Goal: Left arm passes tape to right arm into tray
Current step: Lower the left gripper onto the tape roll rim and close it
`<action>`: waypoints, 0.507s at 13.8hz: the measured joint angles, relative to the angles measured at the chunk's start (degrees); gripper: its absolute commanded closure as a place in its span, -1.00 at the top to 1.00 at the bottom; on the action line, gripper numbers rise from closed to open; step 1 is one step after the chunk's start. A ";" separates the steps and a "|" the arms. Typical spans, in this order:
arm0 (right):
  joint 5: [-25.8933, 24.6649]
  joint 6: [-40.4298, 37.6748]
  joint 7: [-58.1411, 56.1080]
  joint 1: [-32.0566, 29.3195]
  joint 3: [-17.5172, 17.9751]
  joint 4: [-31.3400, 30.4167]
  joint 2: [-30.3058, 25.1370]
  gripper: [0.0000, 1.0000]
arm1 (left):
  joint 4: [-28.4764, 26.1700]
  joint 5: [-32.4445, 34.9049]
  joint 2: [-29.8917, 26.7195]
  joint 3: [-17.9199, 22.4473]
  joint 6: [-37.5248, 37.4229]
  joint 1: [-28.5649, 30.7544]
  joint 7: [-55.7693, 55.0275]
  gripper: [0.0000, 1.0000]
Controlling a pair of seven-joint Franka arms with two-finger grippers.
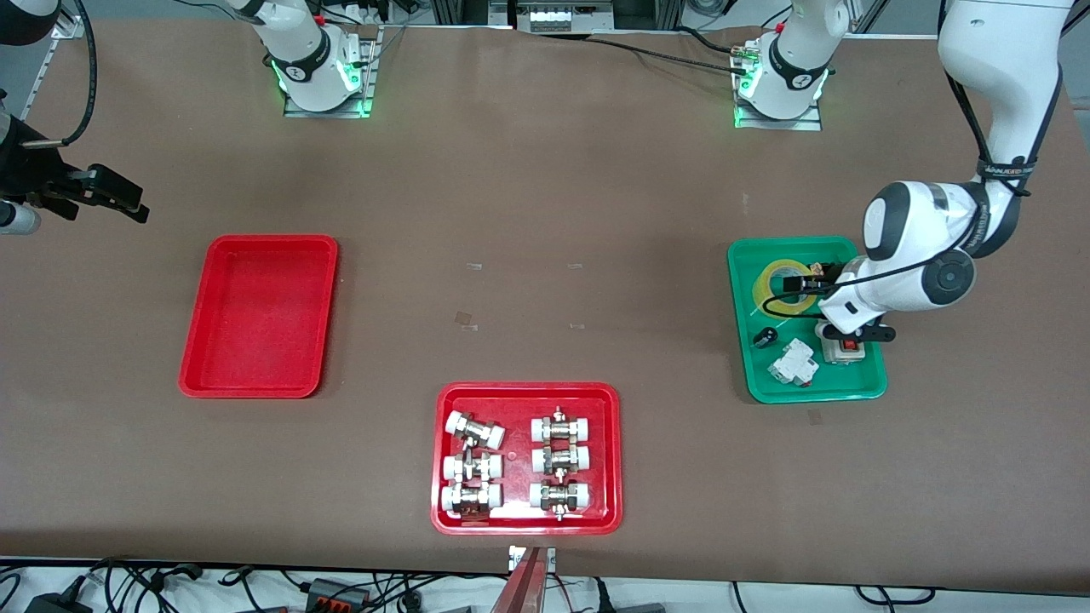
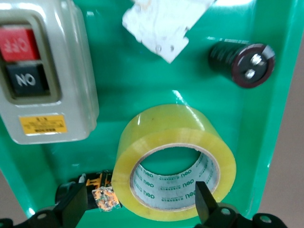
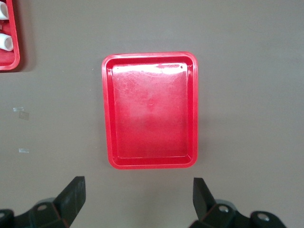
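The small orange circuit piece (image 2: pixel 102 192) is outside the yellow tape's outer edge (image 2: pixel 118 184), so the circuit piece should remain in the green tray when the robot lifts the tape.
The yellow tape (image 1: pixel 780 286) lies flat in the green tray (image 1: pixel 816 388), at the end of that tray farther from the front camera. My left gripper (image 1: pixel 799 283) is low over it and open. In the left wrist view the tape (image 2: pixel 166 124) sits between my left gripper's (image 2: pixel 140 195) fingers, one fingertip (image 2: pixel 203 195) in the pale core and the other outside the ring, apart from it. The plain red tray (image 1: pixel 259 317) lies bare toward the right arm's end of the table. My right gripper (image 1: pixel 117 197) hangs open and holds nothing, over bare table beside that tray (image 3: pixel 149 111).
The green tray (image 2: pixel 133 80) also holds a grey ON/OFF switch box (image 2: pixel 42 71), a black cylinder (image 2: pixel 241 59), a white breaker (image 2: pixel 161 21) and a small orange circuit piece (image 2: pixel 104 198) next to the tape. A red tray (image 1: pixel 526 393) with white-capped fittings lies nearest the front camera.
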 measured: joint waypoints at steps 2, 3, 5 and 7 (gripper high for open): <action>0.00 -0.02 0.00 -0.03 -0.03 0.00 0.00 1.00 | -0.34 0.00 -0.01 0.00 0.15 0.03 -0.62 0.63; 0.00 -0.06 0.00 -0.03 -0.10 0.00 0.00 1.00 | -0.36 0.00 -0.01 0.00 0.16 0.03 -1.00 0.49; 0.00 -0.10 0.00 -0.04 -0.17 0.00 0.00 1.00 | -0.44 0.00 -0.01 0.00 0.25 0.03 -1.58 0.41; 0.00 -0.11 0.00 -0.04 -0.18 0.00 0.00 1.00 | -0.51 0.00 -0.01 0.02 0.43 0.04 -1.70 0.39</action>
